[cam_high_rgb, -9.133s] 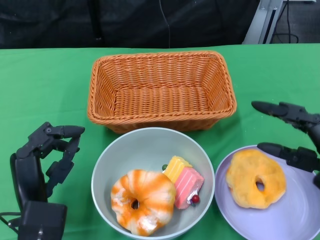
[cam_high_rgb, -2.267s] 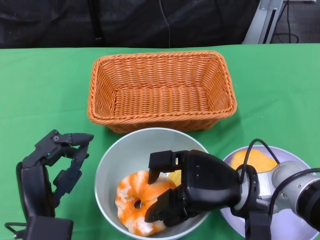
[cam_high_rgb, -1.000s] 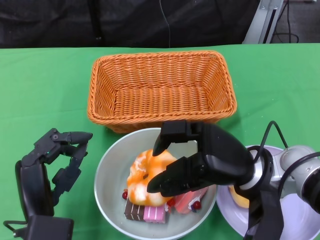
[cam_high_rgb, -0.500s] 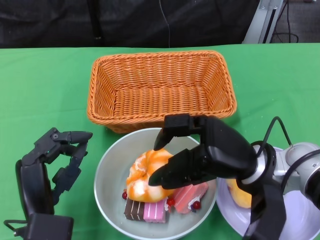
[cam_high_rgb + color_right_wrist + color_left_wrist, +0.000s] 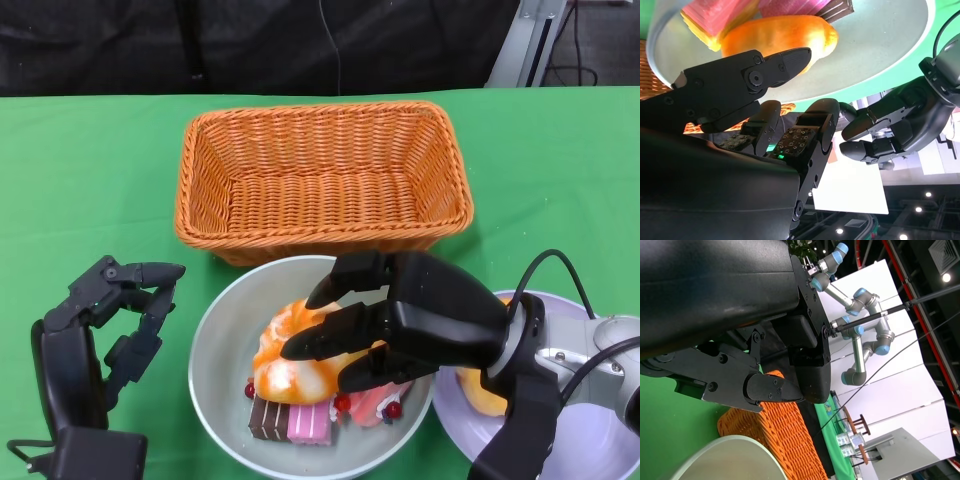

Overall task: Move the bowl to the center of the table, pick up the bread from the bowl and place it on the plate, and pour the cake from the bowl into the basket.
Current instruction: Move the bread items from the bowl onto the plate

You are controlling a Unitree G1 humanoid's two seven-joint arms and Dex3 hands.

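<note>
A sliver of yellow (image 5: 356, 356) can be seen past the orange-and-white bread (image 5: 290, 372), so I expect to find a partly hidden yellow cake when I lift the bread away.
The grey bowl (image 5: 205, 340) sits at the table's near middle, in front of the orange wicker basket (image 5: 320, 175). In it lie an orange-and-white ring of bread (image 5: 285, 365), a brown and pink cake slice (image 5: 295, 422) and a pink cake (image 5: 375, 398). My right hand (image 5: 420, 320) hovers over the bowl with its fingers spread; one fingertip lies across the bread. The right wrist view shows the bread (image 5: 785, 32) just past the fingertips, not clasped. My left hand (image 5: 100, 320) stands left of the bowl, fingers bent and apart, holding nothing.
A lilac plate (image 5: 600, 440) lies right of the bowl with a yellow ring of bread (image 5: 478, 388) on it, mostly hidden by my right forearm. The basket (image 5: 780, 435) holds nothing. Green cloth covers the table.
My right hand moved over from the plate to the bread ring and shifted it toward the bowl's back; over the last half second the bread has stayed about where it was. The left hand has stayed still.
</note>
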